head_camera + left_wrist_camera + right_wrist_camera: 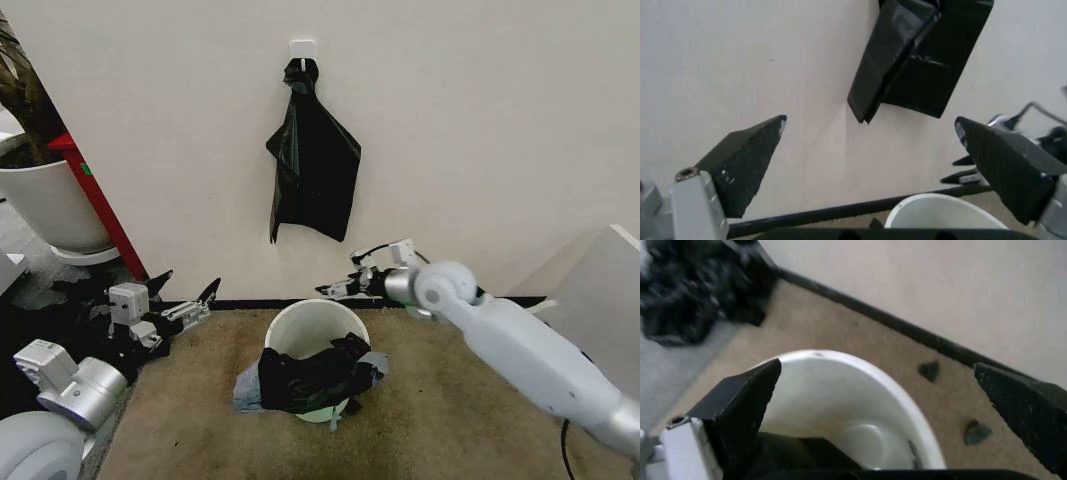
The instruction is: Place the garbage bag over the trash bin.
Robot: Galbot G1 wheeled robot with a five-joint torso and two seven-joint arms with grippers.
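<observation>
My gripper will turn the trash bin, and the garbage bag (308, 382) will go around with it, because the bag hangs draped over the trash bin's near rim (322, 362).
The trash bin (312, 322) is a small round white bucket standing on tan carpet by the wall. The garbage bag (315, 378), glossy black and crumpled, hangs over the bin's near rim and down its front. My left gripper (186, 286) hovers high to the left of the bin, open, with nothing between its fingers. My right gripper (342, 280) is just above the bin's far right rim, open too. In the right wrist view the right gripper (878, 366) spreads over the bin's open mouth (840, 390). From the left wrist, the left gripper (869, 121) faces the wall with the bin's rim (940, 210) below.
A narrower black sack (313, 160) with a knotted top hangs from a wall hook above the bin. Bulky black bundles (60, 300) lie left of the left arm, near a large white planter (50, 205) and a red post (100, 205). A grey box (600, 300) stands at right.
</observation>
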